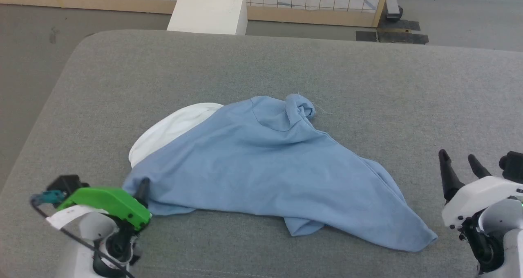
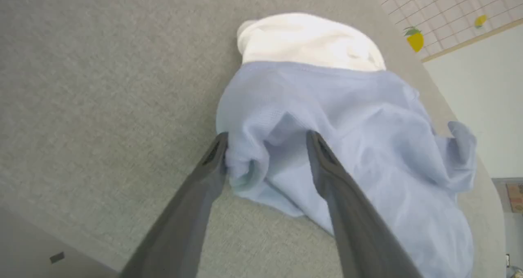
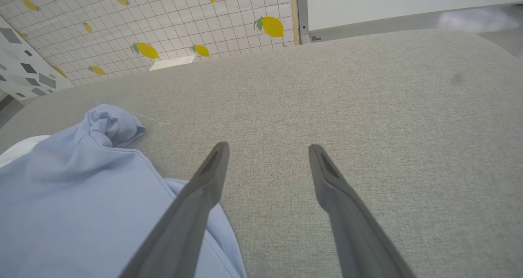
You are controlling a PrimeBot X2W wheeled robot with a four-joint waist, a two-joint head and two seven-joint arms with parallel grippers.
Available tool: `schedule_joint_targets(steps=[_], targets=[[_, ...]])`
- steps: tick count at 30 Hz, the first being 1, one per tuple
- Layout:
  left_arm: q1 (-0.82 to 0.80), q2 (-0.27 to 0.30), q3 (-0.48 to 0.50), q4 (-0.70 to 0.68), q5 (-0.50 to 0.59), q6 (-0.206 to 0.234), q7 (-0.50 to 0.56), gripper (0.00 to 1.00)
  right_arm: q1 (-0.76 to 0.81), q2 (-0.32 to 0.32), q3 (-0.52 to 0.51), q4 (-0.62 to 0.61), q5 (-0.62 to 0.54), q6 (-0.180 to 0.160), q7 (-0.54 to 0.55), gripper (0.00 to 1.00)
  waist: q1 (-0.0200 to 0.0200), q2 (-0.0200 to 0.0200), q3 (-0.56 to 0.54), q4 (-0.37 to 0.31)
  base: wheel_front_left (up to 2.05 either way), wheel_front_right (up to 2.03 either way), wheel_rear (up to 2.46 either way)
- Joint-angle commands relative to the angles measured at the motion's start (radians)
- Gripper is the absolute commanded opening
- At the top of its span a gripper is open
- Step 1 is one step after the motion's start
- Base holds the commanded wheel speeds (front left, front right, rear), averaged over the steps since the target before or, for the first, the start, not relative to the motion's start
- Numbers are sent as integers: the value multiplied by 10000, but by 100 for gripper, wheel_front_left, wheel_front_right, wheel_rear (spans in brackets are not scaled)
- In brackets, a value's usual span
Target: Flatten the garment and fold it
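Note:
The bunched sleeve (image 1: 275, 113) ends in a loose curl (image 1: 300, 106) past its seam, so the sleeve will unroll and lie flat when I lift the garment and spread it out.
The garment (image 1: 265, 163) is a light blue shirt lying crumpled across the middle of the grey cushioned surface (image 1: 367, 86). Its white collar (image 1: 171, 131) pokes out at the left, and a sleeve is bunched at the top. My left gripper (image 1: 143, 190) is at the garment's near left corner. In the left wrist view the left gripper (image 2: 265, 137) is open, fingers wide apart with a bunched fold of the garment (image 2: 367, 118) between them. My right gripper (image 1: 457, 157) hovers open beside the garment's right end, and in its own view the right gripper (image 3: 267, 147) has bare cushion between its fingers, the garment (image 3: 81, 180) to its left.
A white box (image 1: 208, 8) stands beyond the surface's far edge. Behind it runs a low tiled wall with lemon decals (image 3: 271, 26). Grey floor (image 1: 28, 65) lies off the left edge. Bare cushion stretches to the right of the garment.

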Motion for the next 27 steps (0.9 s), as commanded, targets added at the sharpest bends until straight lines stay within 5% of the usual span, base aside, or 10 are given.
schedule_joint_targets(steps=[1,7,13,27], targets=[[-121,73,142,-247,-48,-302,-429,100,-35,-33,64,3,-40,-13,40,100,0,0,-15,13,0,0,0],[70,558,191,-1317,1152,-1649,-3574,100,-301,-76,299,105,-9,-13,91,100,0,0,-126,36,0,0,0],[773,687,-517,-1173,3102,-1843,-6192,100,-660,-177,967,354,-30,-13,387,100,0,0,-126,55,0,0,0],[218,-36,-716,-1662,4391,-1931,-6772,100,-4262,-894,5578,2369,52,-13,2843,100,0,0,1238,516,0,0,0]])
